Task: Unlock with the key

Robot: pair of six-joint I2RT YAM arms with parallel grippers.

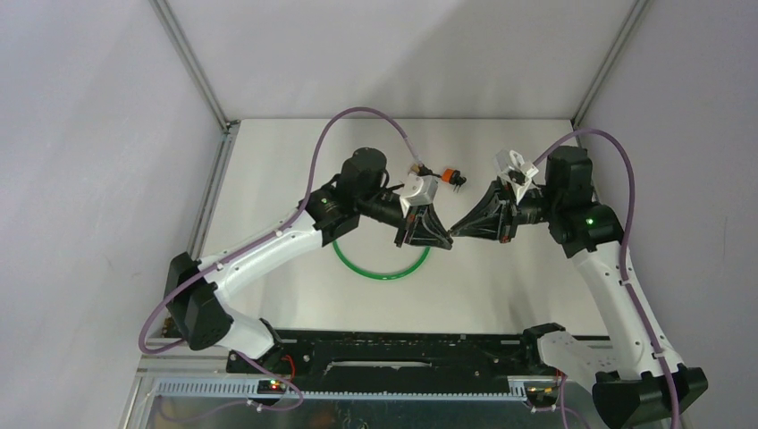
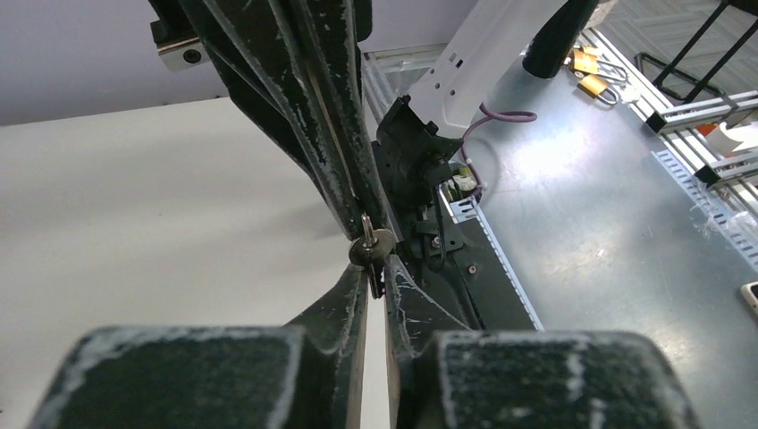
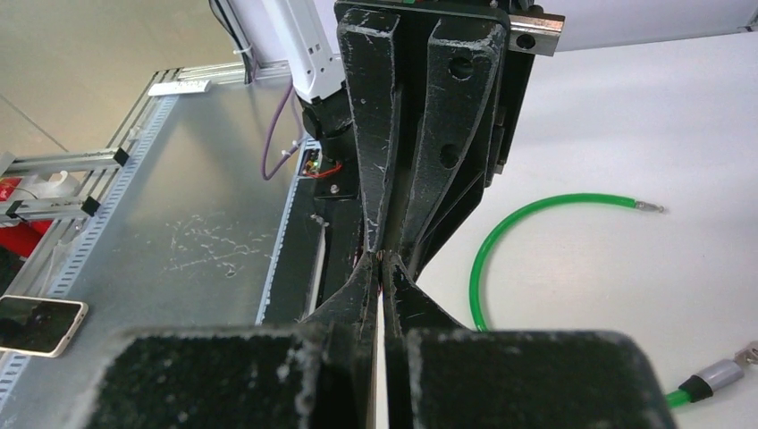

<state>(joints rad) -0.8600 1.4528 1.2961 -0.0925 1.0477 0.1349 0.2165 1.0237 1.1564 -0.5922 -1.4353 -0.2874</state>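
Next, my right gripper moves back while my left gripper turns the key for a new grip, because the key's round head (image 2: 371, 248) lies crosswise to my right gripper's fingers.
A small dark key (image 2: 372, 248) with a round head hangs in mid-air between the two grippers, which meet tip to tip above the table (image 1: 268, 179). My left gripper (image 2: 376, 279) has its jaws closed onto the key's blade, with only a thin slit left between them. My right gripper (image 3: 382, 261) is shut and pinches the top of the key; its fingers (image 2: 331, 134) come down from above in the left wrist view. From the top camera the left gripper (image 1: 443, 239) and right gripper (image 1: 455, 230) touch over a green cable loop (image 1: 383, 271). There is no lock body at the key.
The green cable (image 3: 483, 259) lies on the white table, with a bare metal tip (image 3: 650, 207) and a grey plug (image 3: 712, 377) nearby. A small orange and black part (image 1: 447, 176) sits beyond the left wrist. Brass padlocks (image 2: 590, 73) and a phone (image 3: 36, 323) lie off the table.
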